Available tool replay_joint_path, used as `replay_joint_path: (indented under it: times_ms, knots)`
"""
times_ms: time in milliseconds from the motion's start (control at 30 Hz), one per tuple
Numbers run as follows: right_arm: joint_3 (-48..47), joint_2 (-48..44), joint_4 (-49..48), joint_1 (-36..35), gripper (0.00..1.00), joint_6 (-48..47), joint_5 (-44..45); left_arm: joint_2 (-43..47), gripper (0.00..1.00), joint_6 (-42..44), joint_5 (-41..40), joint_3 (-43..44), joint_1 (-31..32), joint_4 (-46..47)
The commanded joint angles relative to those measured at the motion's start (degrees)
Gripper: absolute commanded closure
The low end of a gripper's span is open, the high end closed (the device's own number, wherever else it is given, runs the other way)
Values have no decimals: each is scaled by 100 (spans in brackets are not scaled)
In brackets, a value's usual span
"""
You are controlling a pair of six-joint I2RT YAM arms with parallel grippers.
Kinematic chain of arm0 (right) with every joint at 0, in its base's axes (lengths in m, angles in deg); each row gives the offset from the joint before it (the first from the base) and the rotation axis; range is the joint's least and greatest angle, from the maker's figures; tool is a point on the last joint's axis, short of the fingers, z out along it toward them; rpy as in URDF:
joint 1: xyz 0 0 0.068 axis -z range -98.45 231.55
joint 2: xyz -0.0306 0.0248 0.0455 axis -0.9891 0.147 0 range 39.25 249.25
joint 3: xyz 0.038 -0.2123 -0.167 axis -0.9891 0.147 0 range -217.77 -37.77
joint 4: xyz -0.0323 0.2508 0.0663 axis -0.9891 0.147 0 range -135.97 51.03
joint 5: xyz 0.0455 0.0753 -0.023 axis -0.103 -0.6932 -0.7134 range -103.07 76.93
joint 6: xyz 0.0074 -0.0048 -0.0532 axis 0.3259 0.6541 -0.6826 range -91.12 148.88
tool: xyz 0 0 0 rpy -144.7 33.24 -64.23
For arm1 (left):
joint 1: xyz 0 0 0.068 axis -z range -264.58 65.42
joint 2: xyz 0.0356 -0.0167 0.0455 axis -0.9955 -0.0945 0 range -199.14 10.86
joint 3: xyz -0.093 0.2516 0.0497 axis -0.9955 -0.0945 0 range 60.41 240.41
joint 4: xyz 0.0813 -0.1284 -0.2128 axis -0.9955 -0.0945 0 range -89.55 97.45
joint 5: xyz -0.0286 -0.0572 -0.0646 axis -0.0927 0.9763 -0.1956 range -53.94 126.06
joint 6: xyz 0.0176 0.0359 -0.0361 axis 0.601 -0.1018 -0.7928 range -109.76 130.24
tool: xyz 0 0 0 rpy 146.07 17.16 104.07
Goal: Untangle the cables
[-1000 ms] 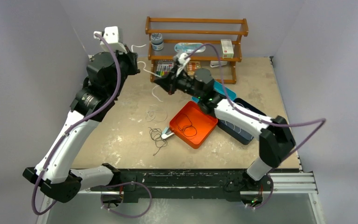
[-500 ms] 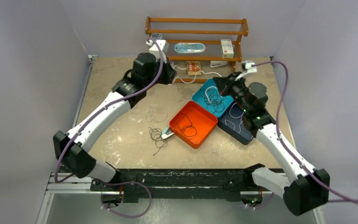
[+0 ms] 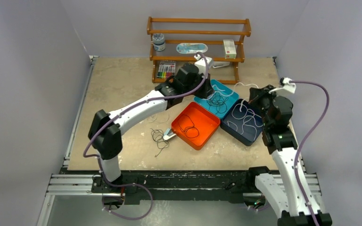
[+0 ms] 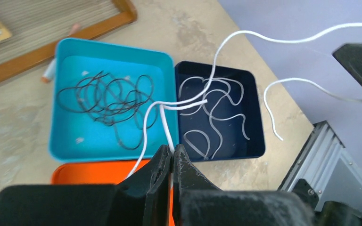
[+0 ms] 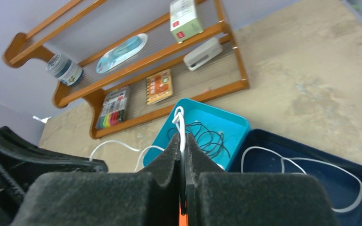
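Note:
My two grippers should swing over the navy tray (image 3: 241, 125) and lower the white cable there, because the cable hangs from my left gripper across the teal tray (image 3: 224, 93).
My left gripper (image 3: 209, 91) is over the teal tray (image 3: 230, 94) and is shut on a white cable (image 4: 206, 92), pinched at the fingertips (image 4: 172, 149). My right gripper (image 3: 256, 97) is over the navy tray (image 3: 235, 133) and is shut on a white cable (image 5: 181, 123) too, held between the pads (image 5: 183, 141). The white cable (image 3: 239, 86) hangs between the two grippers. Black cables (image 4: 108, 94) lie in the teal tray (image 4: 66, 136). White cables (image 4: 217, 123) lie in the navy tray (image 4: 257, 141). A black cable (image 3: 188, 128) lies in the orange tray (image 3: 207, 134).
A loose black cable (image 3: 159, 137) and a thin pale cable (image 3: 158, 115) lie on the table left of the orange tray, by a small white clip (image 3: 168, 135). A wooden shelf (image 3: 198, 34) with small items stands at the back edge.
Both arms swung right. The left gripper went from the back left to the teal tray. The right gripper went from near the shelf to the navy tray. The white cable went along.

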Motion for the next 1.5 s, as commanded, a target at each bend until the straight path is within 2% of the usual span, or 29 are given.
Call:
replay_joint_path:
  times_ms: [0,233,433,733,967,1100,1167,1367,1467]
  knots:
    - [-49,-656,636,38,100,170,1071,-540,100,-193,370,792,284,544]
    - [-219,-1573,941,38,100,-313,1587,-1838,100,-383,765,1843,751,619]
    - [-189,-1523,1216,38,100,-416,1687,-2766,100,-403,998,2677,1093,492]
    - [241,-1402,953,38,100,-272,1327,-3425,98,-374,758,2954,1164,503]
    - [543,-1177,706,38,100,-229,1423,-2898,76,-196,171,2442,1127,537]
    - [624,-976,643,38,100,-167,1427,-2361,68,-243,31,1937,1014,759]
    - [670,-843,601,38,100,-163,1360,-2063,58,-272,-14,1627,948,900]
    - [838,-339,433,38,100,-113,934,-1062,56,-234,-339,507,749,1048]
    - [943,-13,351,38,100,-66,831,-300,55,-157,-797,-291,645,1053]
